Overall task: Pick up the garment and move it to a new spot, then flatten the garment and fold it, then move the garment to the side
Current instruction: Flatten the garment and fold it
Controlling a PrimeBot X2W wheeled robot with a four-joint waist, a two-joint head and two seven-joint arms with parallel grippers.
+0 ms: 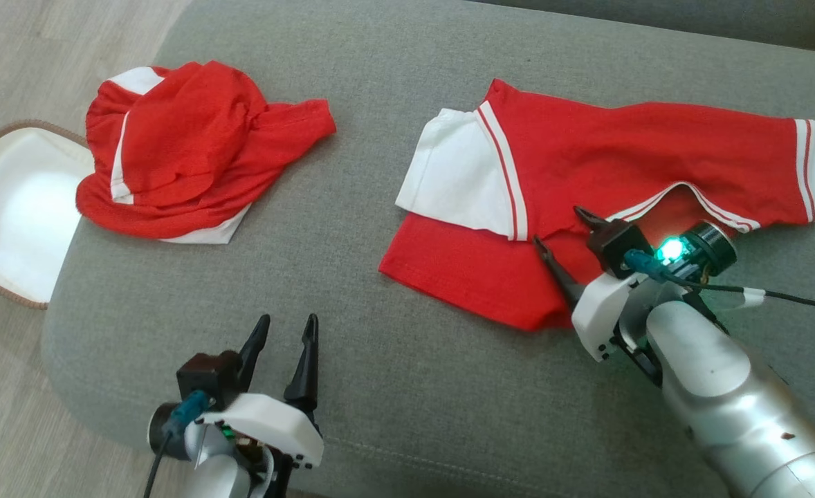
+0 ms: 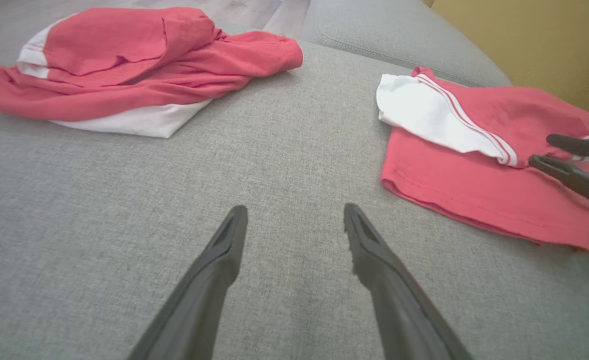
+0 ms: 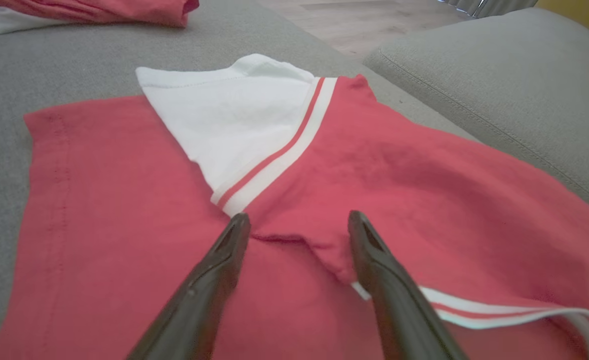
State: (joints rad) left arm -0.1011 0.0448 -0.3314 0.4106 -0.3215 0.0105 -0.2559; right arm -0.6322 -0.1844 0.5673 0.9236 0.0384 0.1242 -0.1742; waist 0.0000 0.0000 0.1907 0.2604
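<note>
I see the striped neckline [image 1: 681, 186] arching up loosely over a gap, so the red garment [image 1: 654, 145] will bunch up and gape there when I lift the garment's fold.
A red garment [image 1: 587, 173] with white sleeves lies spread on the grey sofa seat [image 1: 394, 401], its lower half folded up and its left sleeve [image 1: 452, 173] laid over the red body. My right gripper [image 1: 560, 227] hovers open just above the garment's near fold by the neckline, holding nothing. In the right wrist view the fingers straddle a small red fold [image 3: 294, 240] of the garment [image 3: 399, 165]. My left gripper [image 1: 287, 319] stands open over bare cushion near the front edge, away from the cloth. In the left wrist view the left gripper [image 2: 294, 215] is empty, with the garment [image 2: 474, 185] at right.
A second red and white garment [image 1: 193, 149] lies crumpled at the seat's far left. A white bag [image 1: 13, 214] with a brown rim sits on the wooden floor beyond the sofa's left edge. Another grey sofa seat [image 3: 499, 65] lies behind the spread garment.
</note>
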